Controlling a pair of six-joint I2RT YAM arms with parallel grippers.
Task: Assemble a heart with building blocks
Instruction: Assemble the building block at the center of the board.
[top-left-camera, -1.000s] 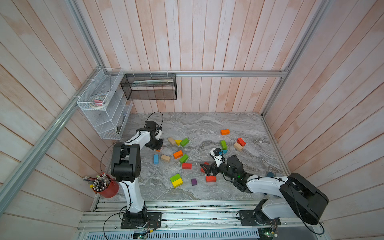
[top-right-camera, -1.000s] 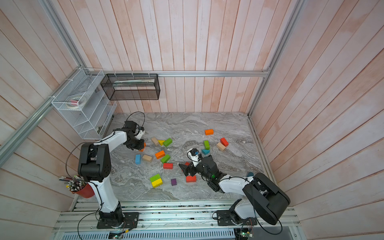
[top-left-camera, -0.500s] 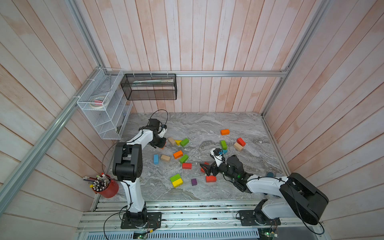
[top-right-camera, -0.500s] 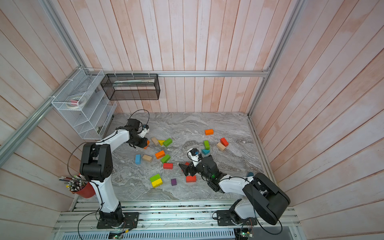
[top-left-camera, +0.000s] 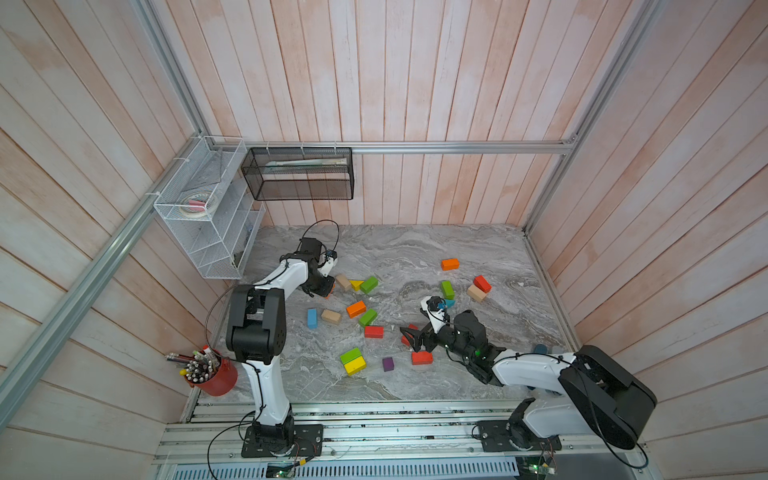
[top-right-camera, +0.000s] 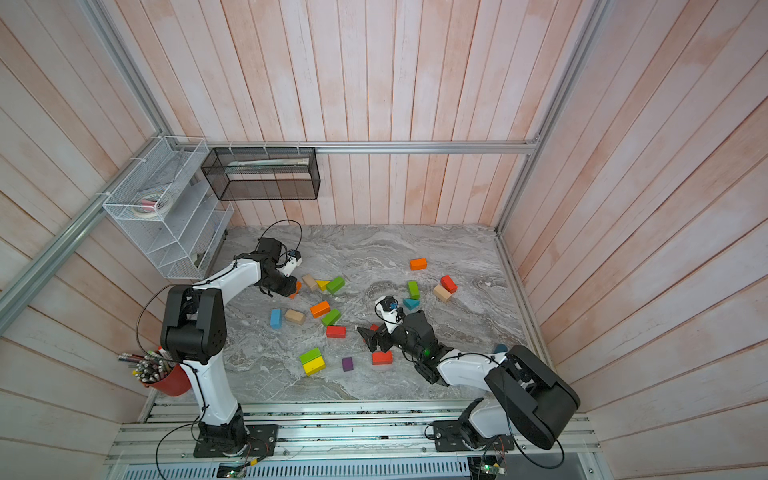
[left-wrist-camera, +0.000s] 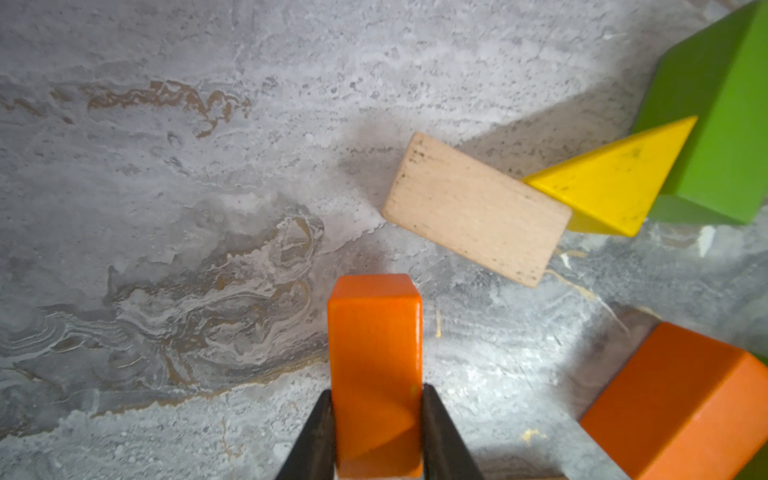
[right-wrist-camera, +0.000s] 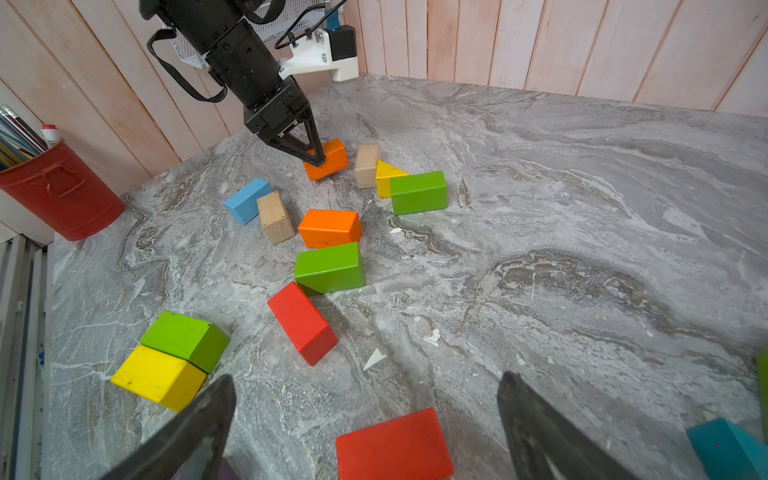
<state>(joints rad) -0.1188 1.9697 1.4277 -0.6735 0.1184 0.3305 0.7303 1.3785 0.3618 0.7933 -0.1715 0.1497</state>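
Note:
A gap (left-wrist-camera: 397, 249) lies between the orange block and the tan block, so the robot's left gripper should open, move back and steer the orange block's near end (left-wrist-camera: 377, 440) to close the gap.
My left gripper (left-wrist-camera: 376, 399) is shut on an orange block (left-wrist-camera: 374, 353), held tilted low over the marble table (top-left-camera: 415, 257) at the back left. Just beyond it lie a tan block (left-wrist-camera: 476, 208), a yellow wedge (left-wrist-camera: 611, 183) and a green block (left-wrist-camera: 719, 124). From the right wrist view, the left gripper (right-wrist-camera: 316, 160) pinches the orange block (right-wrist-camera: 330, 160). My right gripper (right-wrist-camera: 365, 380) stands open near the table's front, a red block (right-wrist-camera: 392, 444) lying on the marble between its fingers. Other building blocks lie scattered, among them a green-and-yellow pair (top-left-camera: 352, 361) and a purple cube (top-left-camera: 387, 364).
A red pencil cup (top-left-camera: 216, 376) stands at the front left corner. A white wire shelf (top-left-camera: 208, 216) and a black mesh basket (top-left-camera: 299, 174) hang on the back-left walls. More blocks (top-left-camera: 476, 293) lie at the back right. Wooden walls close in three sides.
My left gripper has carried the orange block rightward, closer to the tan block. The right arm has stayed still with its jaws wide.

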